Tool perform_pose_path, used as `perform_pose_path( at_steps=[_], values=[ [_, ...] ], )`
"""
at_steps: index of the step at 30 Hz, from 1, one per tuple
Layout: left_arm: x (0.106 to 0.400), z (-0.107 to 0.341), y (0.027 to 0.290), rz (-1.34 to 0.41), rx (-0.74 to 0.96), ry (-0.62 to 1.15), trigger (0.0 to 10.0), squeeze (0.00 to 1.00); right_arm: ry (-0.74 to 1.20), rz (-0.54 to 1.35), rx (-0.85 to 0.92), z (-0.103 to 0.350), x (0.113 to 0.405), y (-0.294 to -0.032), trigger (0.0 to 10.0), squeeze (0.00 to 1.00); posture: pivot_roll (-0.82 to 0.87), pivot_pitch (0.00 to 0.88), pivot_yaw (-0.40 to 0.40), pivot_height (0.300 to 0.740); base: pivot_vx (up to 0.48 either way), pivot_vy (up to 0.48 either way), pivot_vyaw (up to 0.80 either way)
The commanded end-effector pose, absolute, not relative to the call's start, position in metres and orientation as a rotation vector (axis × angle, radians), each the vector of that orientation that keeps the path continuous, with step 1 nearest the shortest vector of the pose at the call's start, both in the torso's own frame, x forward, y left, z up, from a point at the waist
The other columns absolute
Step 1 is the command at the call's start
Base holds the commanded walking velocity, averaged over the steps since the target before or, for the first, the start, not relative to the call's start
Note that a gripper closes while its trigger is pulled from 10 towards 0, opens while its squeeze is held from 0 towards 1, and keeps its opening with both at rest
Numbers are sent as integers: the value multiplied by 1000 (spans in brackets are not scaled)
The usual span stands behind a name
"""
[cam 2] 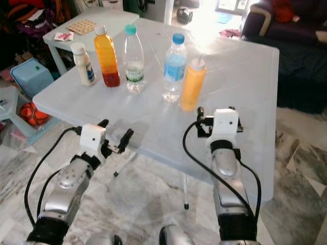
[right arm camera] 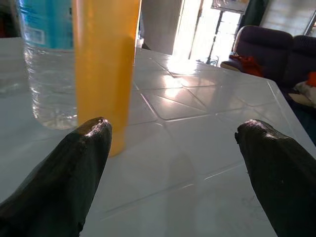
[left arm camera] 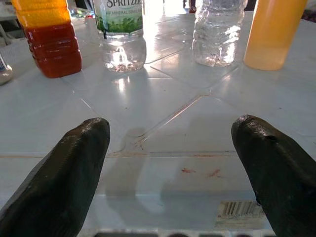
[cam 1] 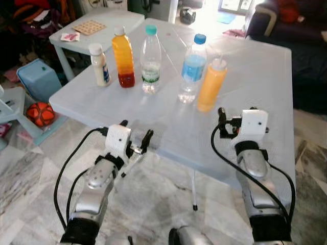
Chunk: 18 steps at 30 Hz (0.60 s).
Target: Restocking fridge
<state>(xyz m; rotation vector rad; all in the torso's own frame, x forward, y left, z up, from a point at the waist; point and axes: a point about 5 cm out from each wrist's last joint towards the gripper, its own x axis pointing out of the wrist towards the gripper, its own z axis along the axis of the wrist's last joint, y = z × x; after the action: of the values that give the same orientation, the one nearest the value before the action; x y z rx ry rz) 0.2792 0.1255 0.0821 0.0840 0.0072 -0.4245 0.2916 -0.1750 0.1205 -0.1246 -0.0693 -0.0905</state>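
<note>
The orange squeeze bottle (cam 1: 210, 91) should be almost full of liquid when I lift it, because orange colour goes up to the pale cap.
Five bottles stand in a row on the white table (cam 1: 255, 66): a small white bottle (cam 1: 99, 64), an orange-red juice bottle (cam 1: 123, 57), a clear teal-capped water bottle (cam 1: 151, 59), a blue-labelled water bottle (cam 1: 193, 69) and an orange squeeze bottle (cam 1: 211, 84). My left gripper (cam 1: 136, 131) is open at the table's near edge, facing the juice and clear water bottles (left arm camera: 118, 34). My right gripper (cam 1: 236, 115) is open over the table, just short of the orange squeeze bottle (right arm camera: 104, 69) and slightly to its right. Both hold nothing.
A small white side table (cam 1: 102, 23) with a tan board stands at the back left. A blue bin (cam 1: 38, 79) and an orange ball (cam 1: 41, 113) lie on the floor at the left. A dark sofa (cam 1: 286, 23) is at the back right. A thin table leg (cam 1: 194, 191) stands below.
</note>
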Motion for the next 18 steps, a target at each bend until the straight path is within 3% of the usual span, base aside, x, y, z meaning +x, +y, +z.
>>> perform_pose_path(
  at_steps=[1, 18],
  values=[
    [277, 82, 128, -423, 93, 4, 10000, 0, -75, -93, -121, 122, 293, -176, 10000, 0, 18, 53, -17, 740, 0, 0, 0],
    [279, 91, 149, -231, 26, -53, 10000, 0, -85, -85, -130, 120, 293, -174, 10000, 0, 42, 0, -10, 740, 0, 0, 0]
  ],
)
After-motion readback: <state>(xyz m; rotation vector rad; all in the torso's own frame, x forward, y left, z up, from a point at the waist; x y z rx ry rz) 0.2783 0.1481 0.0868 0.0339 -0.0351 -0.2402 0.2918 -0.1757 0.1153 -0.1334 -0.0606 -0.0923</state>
